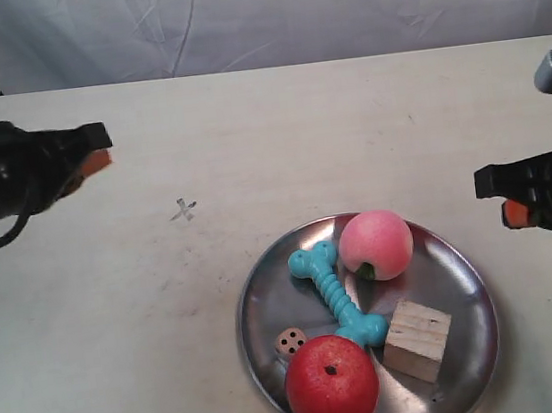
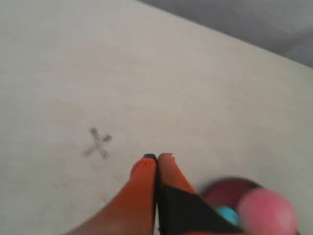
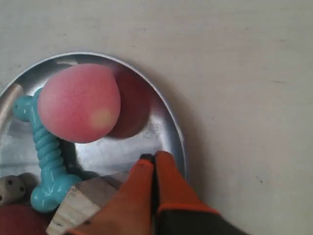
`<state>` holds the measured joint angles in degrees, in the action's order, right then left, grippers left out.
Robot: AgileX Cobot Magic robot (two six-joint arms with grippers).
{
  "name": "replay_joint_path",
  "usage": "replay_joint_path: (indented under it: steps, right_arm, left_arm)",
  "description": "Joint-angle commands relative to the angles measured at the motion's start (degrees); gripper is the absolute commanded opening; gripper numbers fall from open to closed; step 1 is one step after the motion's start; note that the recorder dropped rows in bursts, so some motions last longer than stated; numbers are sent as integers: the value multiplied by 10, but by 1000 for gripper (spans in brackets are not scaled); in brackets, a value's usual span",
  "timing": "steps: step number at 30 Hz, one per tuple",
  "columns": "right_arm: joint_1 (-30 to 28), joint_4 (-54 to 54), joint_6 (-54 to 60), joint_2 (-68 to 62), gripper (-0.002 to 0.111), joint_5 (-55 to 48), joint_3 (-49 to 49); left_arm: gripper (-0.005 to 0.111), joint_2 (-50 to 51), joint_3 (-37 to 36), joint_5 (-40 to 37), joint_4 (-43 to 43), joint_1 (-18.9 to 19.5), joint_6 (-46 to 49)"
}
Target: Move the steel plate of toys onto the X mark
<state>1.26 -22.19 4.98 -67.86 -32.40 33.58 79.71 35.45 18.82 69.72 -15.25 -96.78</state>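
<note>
The steel plate is lying short of the X mark (image 1: 184,210), so next my left gripper goes back down to the plate's rim (image 1: 240,318) near the die, across from my right gripper.
The steel plate (image 1: 457,285) lies at the table's near edge and holds a red apple (image 1: 331,384), a pink peach (image 1: 374,245), a turquoise bone (image 1: 334,294), a wooden cube (image 1: 417,339) and a spotted die (image 1: 291,343). The faint X mark (image 1: 184,211) is drawn on the bare table, up and left of the plate. My left gripper (image 1: 98,153) hovers shut and empty at the exterior view's left, well away from the plate; its wrist view shows the X mark (image 2: 98,143) beside its tips (image 2: 157,157). My right gripper (image 3: 154,157), shut and empty, hangs over the plate's rim (image 3: 173,132) near the cube (image 3: 83,205).
The table (image 1: 347,127) is a pale, plain surface that ends at a grey cloth backdrop (image 1: 262,12) along the far side. The plate reaches almost to the bottom edge of the exterior view.
</note>
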Motion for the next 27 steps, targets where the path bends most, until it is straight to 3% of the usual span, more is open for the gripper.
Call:
replay_joint_path:
  steps: [1, 5, 9, 13, 15, 19, 22, 25, 27]
  right_arm:
    - [-9, -32, 44, -51, -1, -31, 20]
    - [-28, -28, 45, -70, -1, -48, 22]
    - [-67, -27, 49, -70, -1, -68, 22]
    - [-93, -68, 93, -78, -1, -97, 20]
    - [-93, -82, 97, -88, -1, -83, 20]
    - [-93, -88, 97, -90, -1, -56, 20]
    - [-92, -99, 97, -90, -1, -51, 20]
    - [-92, -108, 101, -90, -1, -61, 20]
    - [-92, -108, 111, -90, -1, -75, 20]
  left_arm:
    - [0, 111, 67, 238, 298, 44, -232]
    - [0, 183, 91, 347, 302, 61, -232]
    - [0, 216, 87, 348, 302, 61, -232]
    - [0, 240, 87, 397, 302, 61, -232]
    - [0, 243, 87, 376, 302, 60, -232]
    - [0, 243, 101, 275, 302, 60, -226]
    - [0, 243, 134, 128, 302, 60, -206]
    - [0, 242, 184, -28, 302, 60, -123]
    - [0, 234, 209, -58, 302, 60, -68]
